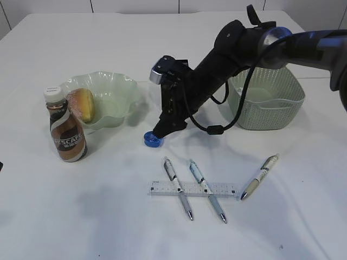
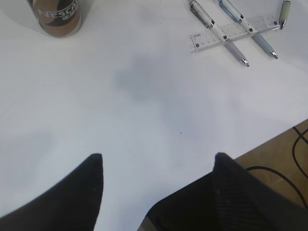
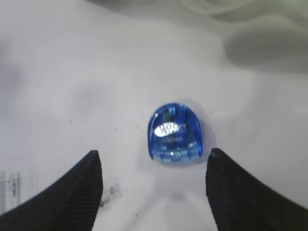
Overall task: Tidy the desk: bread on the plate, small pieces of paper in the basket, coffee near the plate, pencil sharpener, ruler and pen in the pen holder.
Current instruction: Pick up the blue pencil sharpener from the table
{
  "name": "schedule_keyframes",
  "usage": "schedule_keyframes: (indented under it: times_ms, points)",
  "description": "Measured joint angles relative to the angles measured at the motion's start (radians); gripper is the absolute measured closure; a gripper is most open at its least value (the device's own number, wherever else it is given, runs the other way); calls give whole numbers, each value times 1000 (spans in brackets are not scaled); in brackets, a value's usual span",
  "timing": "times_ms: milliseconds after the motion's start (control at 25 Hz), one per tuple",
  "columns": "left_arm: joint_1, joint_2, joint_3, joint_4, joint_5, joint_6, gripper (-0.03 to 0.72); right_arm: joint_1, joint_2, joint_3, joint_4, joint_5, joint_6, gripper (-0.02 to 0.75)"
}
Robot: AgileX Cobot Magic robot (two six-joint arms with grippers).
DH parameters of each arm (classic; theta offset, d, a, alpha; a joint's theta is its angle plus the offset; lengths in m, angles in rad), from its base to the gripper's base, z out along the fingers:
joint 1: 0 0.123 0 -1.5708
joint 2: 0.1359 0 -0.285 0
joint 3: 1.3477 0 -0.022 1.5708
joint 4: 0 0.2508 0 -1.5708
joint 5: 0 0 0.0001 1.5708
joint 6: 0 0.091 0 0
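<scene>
The pencil sharpener (image 3: 174, 132) is ahead of my right gripper's fingers and off their middle, so next I move over and lower the fingers around its sides (image 1: 146, 140) before I close them.
A blue pencil sharpener (image 1: 153, 139) lies mid-table. My right gripper (image 1: 161, 131) is lowered right beside it. In the right wrist view the right gripper (image 3: 153, 153) is open, and the pencil sharpener (image 3: 174, 134) sits just ahead of the fingertips, nearer the right one and untouched. Bread (image 1: 84, 104) rests in the green plate (image 1: 116, 89), with the coffee bottle (image 1: 66, 127) standing just in front. A clear ruler (image 1: 194, 189) lies under two pens (image 1: 178, 187) (image 1: 207, 189); a third pen (image 1: 260, 176) lies to its right. My left gripper (image 2: 156, 156) is open over bare table. The black pen holder is partly in view behind my right gripper, and the paper pieces are out of view.
The green woven basket (image 1: 265, 97) stands at the back right, behind the right arm. In the left wrist view the table's edge (image 2: 269, 139) runs at the lower right, with floor and a black cable beyond. The coffee bottle (image 2: 57, 17) and the ruler (image 2: 236, 32) show at the top.
</scene>
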State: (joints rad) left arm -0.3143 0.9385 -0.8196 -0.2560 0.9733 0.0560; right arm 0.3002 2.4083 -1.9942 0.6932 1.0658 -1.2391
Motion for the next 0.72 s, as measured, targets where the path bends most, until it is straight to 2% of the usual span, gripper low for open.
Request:
schedule_keyframes:
  times_ms: [80,120,200,360,720]
  points:
    - [0,0,0,0,0,0,186,14,0,0,-93,-8,48,212]
    - [0,0,0,0,0,0,186,14,0,0,-93,-8,48,212]
    - [0,0,0,0,0,0,186,24,0,0,-168,-24,91,212]
    - [0,0,0,0,0,0,186,55,0,-35,-168,-53,126,211]
    - [0,0,0,1,0,0,186,61,0,-70,-196,-74,176,210]
